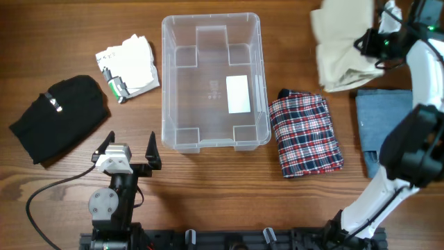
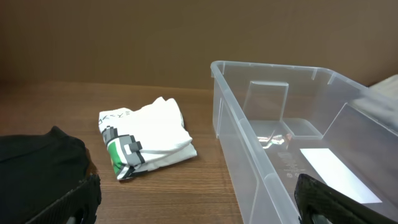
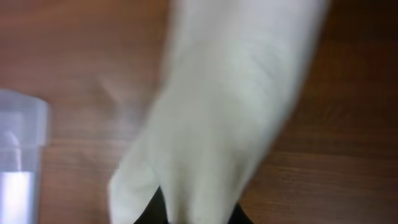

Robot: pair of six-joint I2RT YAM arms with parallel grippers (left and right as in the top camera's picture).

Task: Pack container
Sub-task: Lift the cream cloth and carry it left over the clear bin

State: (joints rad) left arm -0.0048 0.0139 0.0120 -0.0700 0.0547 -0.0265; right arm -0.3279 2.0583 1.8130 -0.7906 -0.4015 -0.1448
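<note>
My right gripper should keep moving the cream folded garment (image 1: 342,45) over the container's rim until it sits inside, because the garment hangs folded and the clear container (image 1: 208,87) is empty.
The clear plastic container (image 1: 166,83) stands empty in the middle of the table, a white label on its base; its rim (image 2: 249,149) fills the right of the left wrist view and a corner (image 3: 22,118) shows in the right wrist view. At the far right, my right gripper (image 1: 377,46) is shut on a cream folded garment (image 1: 343,48), which hangs blurred before the right wrist camera (image 3: 224,106) and hides most of the fingers. My left gripper (image 1: 128,149) rests open near the container's front left corner, nothing between its fingers (image 2: 68,199).
A white T-shirt with a green print (image 1: 128,66) and a black garment (image 1: 61,114) lie left of the container. A red plaid shirt (image 1: 305,135) lies right of it, with folded blue jeans (image 1: 385,118) beyond, partly under the right arm.
</note>
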